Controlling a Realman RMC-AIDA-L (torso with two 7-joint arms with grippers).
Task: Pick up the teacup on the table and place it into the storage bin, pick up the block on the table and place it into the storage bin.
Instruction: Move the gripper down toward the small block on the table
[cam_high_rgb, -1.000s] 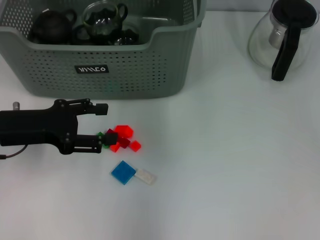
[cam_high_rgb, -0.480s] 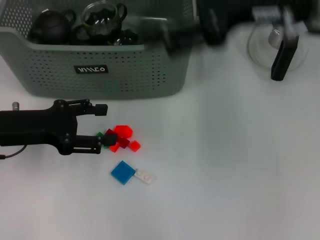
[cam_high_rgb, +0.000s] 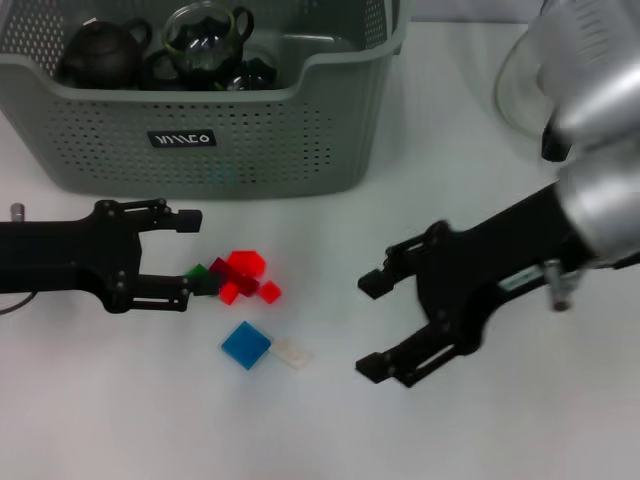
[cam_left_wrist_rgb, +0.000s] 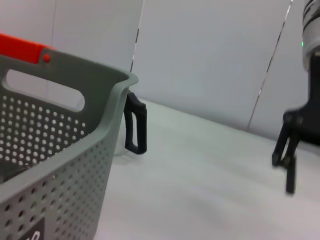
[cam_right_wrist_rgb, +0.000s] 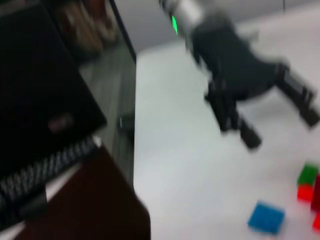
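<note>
My right gripper is open and the clear block's loose end (cam_high_rgb: 302, 358) points to it, so it should keep moving toward the clear block until its fingers straddle it and close.
The grey-green storage bin (cam_high_rgb: 250, 150) stands at the back left, and its perforated wall (cam_left_wrist_rgb: 55, 150) takes up the left side of the left wrist view. Inside it sit a glass teacup (cam_high_rgb: 205, 35) and dark tea ware. A heap of red blocks (cam_high_rgb: 246, 272) with a green block (cam_high_rgb: 198, 272) lies on the table in front of the bin. Nearer me are a blue block (cam_high_rgb: 246, 344) and a clear one (cam_high_rgb: 293, 353). My left gripper (cam_high_rgb: 190, 253) is open just left of the heap, the green block by its lower finger. My right gripper (cam_high_rgb: 373, 326) is open right of the blocks, holding nothing.
A glass pot (cam_high_rgb: 520, 90) with a black handle (cam_left_wrist_rgb: 136, 127) stands at the back right, partly hidden by my right arm. The right wrist view shows the left gripper (cam_right_wrist_rgb: 280, 127), the blue block (cam_right_wrist_rgb: 266, 217) and a dark table edge.
My right arm has swept in from the back right and come down to the right of the blocks. The left gripper has drawn back a little to the left, off the heap.
</note>
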